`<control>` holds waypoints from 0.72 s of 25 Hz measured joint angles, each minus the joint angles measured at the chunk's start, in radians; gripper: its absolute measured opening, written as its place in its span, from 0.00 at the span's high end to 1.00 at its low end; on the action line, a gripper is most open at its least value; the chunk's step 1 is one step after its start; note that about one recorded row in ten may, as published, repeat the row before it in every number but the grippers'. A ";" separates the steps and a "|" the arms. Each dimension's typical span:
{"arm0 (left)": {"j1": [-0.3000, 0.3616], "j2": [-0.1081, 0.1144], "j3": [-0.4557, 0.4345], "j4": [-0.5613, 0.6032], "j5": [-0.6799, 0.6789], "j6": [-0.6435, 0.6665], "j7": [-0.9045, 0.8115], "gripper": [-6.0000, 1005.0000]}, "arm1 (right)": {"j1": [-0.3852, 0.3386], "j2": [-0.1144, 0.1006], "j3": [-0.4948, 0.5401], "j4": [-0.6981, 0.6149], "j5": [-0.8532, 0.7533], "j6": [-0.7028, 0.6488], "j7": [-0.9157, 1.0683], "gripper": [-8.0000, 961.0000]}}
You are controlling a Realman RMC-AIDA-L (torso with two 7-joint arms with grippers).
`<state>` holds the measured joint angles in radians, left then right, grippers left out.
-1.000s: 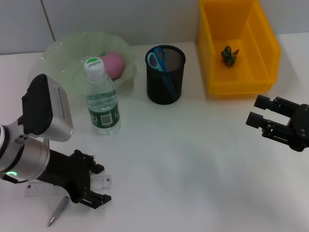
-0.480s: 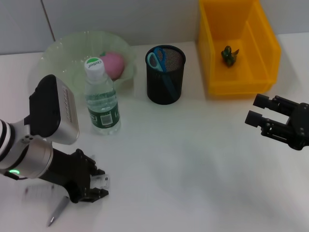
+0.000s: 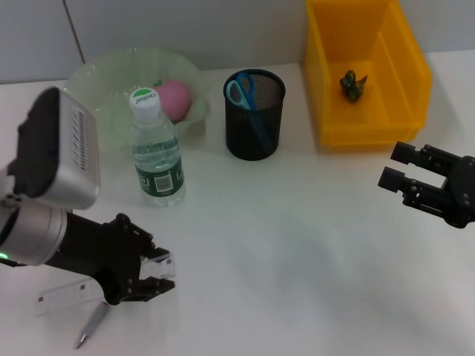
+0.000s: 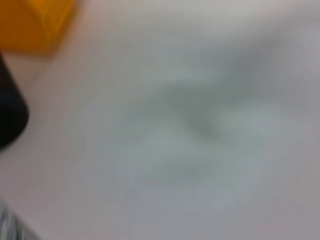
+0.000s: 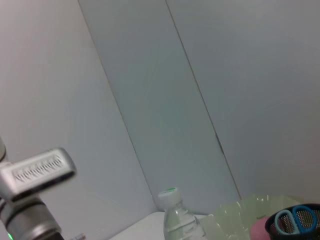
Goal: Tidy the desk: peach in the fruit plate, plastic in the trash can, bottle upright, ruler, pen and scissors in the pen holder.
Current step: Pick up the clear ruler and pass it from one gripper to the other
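My left gripper has the ruler's long part [image 3: 68,297] running under its wrist, so next I pick the ruler up and hand it to my right gripper near the pen holder [image 3: 254,126].
My left gripper [image 3: 151,273] is low at the front left of the table, shut on the near end of the clear ruler [image 3: 67,295], which slants off to the left. A grey pen [image 3: 90,325] lies just beside it at the table's front. The water bottle [image 3: 156,150] stands upright. The pink peach [image 3: 175,99] lies in the green fruit plate [image 3: 89,81]. Blue scissors [image 3: 243,96] stand in the black mesh pen holder [image 3: 254,126]. A green plastic scrap [image 3: 352,84] lies in the yellow bin [image 3: 404,67]. My right gripper [image 3: 398,167] hangs open and empty at the right.
The right wrist view shows the bottle [image 5: 175,215], the plate [image 5: 240,215], the scissors [image 5: 295,220] and my left arm [image 5: 35,172] before a grey wall. The left wrist view shows blurred white table, a corner of the bin [image 4: 35,20] and the holder's edge [image 4: 10,117].
My left gripper has closed on the ruler and swung its wrist; the ruler's held end has lifted and now slants. The right arm has not moved.
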<state>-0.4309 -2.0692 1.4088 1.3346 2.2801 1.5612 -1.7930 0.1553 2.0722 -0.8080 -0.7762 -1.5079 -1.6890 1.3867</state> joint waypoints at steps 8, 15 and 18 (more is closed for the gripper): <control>0.110 -0.001 -0.112 0.230 -0.344 0.013 0.017 0.60 | -0.001 0.005 0.020 0.002 0.005 -0.021 -0.024 0.29; 0.252 -0.004 -0.038 0.094 -0.973 -0.306 0.294 0.60 | 0.015 0.010 0.080 0.215 0.033 -0.162 -0.355 0.29; 0.278 -0.004 0.026 0.053 -1.099 -0.353 0.402 0.60 | 0.024 0.013 0.078 0.310 0.061 -0.195 -0.479 0.29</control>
<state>-0.1532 -2.0735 1.4352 1.3876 1.1806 1.2082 -1.3906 0.1788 2.0847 -0.7302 -0.4658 -1.4469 -1.8836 0.9081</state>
